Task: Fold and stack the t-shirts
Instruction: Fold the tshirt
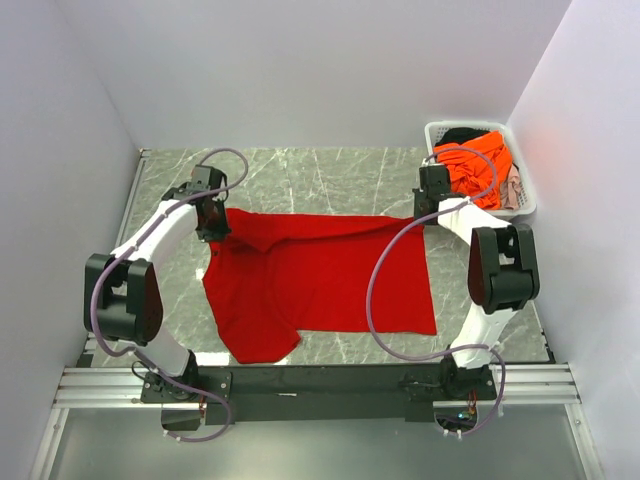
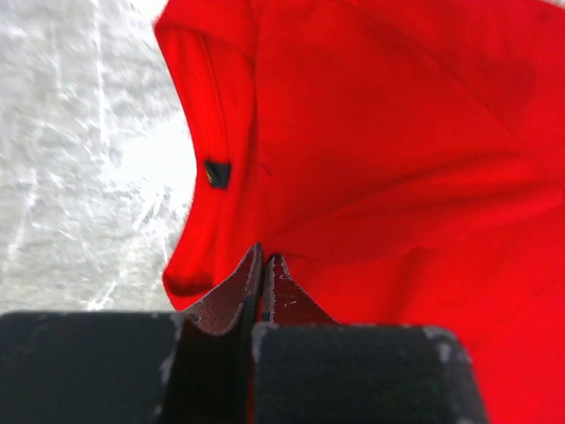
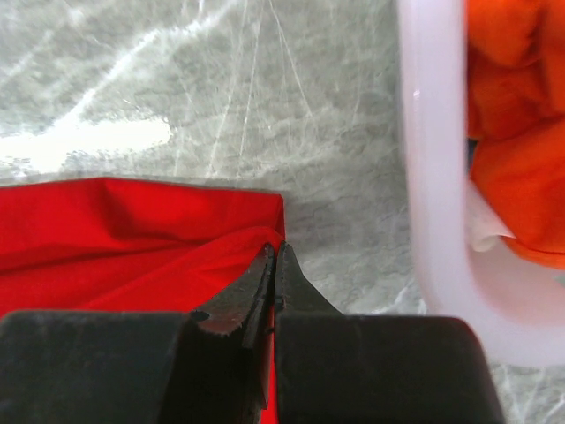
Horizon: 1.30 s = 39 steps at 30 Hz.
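The red t-shirt's far part slants into a fold at my right gripper's fingers, so next my right gripper opens, turns and takes it by the t-shirt's side edge.
A bright red t-shirt lies spread across the marble table, its far edge lifted. My left gripper is shut on the red t-shirt near the collar, where a small dark tag shows. My right gripper is shut on the shirt's far right corner. In the white basket at the back right lies an orange t-shirt, with a dark one behind it and a pale one at its right side.
The basket's white rim stands close to the right of my right gripper. White walls enclose the table on three sides. A metal rail holding both arm bases runs along the near edge.
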Each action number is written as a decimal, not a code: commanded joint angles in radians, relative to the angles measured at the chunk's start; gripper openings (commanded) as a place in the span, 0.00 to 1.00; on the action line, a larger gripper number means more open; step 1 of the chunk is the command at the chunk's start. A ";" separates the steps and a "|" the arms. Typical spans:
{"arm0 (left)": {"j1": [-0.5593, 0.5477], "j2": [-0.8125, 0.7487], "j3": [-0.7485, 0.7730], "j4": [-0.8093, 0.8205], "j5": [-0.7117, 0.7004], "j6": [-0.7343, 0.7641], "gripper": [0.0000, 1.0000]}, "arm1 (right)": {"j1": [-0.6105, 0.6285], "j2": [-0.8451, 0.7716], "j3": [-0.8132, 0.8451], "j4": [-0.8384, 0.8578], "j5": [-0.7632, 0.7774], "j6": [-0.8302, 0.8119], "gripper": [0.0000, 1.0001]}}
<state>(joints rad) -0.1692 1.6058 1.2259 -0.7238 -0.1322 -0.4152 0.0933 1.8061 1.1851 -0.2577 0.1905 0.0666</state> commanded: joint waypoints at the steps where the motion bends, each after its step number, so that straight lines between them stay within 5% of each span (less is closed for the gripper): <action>1: -0.012 -0.050 -0.029 0.001 0.011 -0.036 0.01 | 0.005 0.019 -0.005 -0.003 0.013 0.035 0.00; 16: -0.019 -0.081 -0.048 -0.037 -0.006 -0.045 0.01 | 0.003 0.072 0.008 -0.049 0.003 0.078 0.03; 31: -0.019 -0.096 -0.060 -0.057 -0.021 -0.037 0.01 | 0.032 -0.096 -0.062 -0.130 0.072 0.232 0.11; 37: -0.019 -0.104 -0.075 -0.063 -0.015 -0.037 0.01 | 0.059 -0.103 -0.110 -0.156 0.024 0.300 0.22; 39: -0.019 -0.115 -0.085 -0.065 -0.020 -0.037 0.01 | 0.059 -0.109 -0.130 -0.181 0.036 0.331 0.34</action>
<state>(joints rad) -0.1860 1.5398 1.1549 -0.7689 -0.1295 -0.4500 0.1421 1.7264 1.0828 -0.3901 0.2165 0.3252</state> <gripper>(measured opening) 0.021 0.298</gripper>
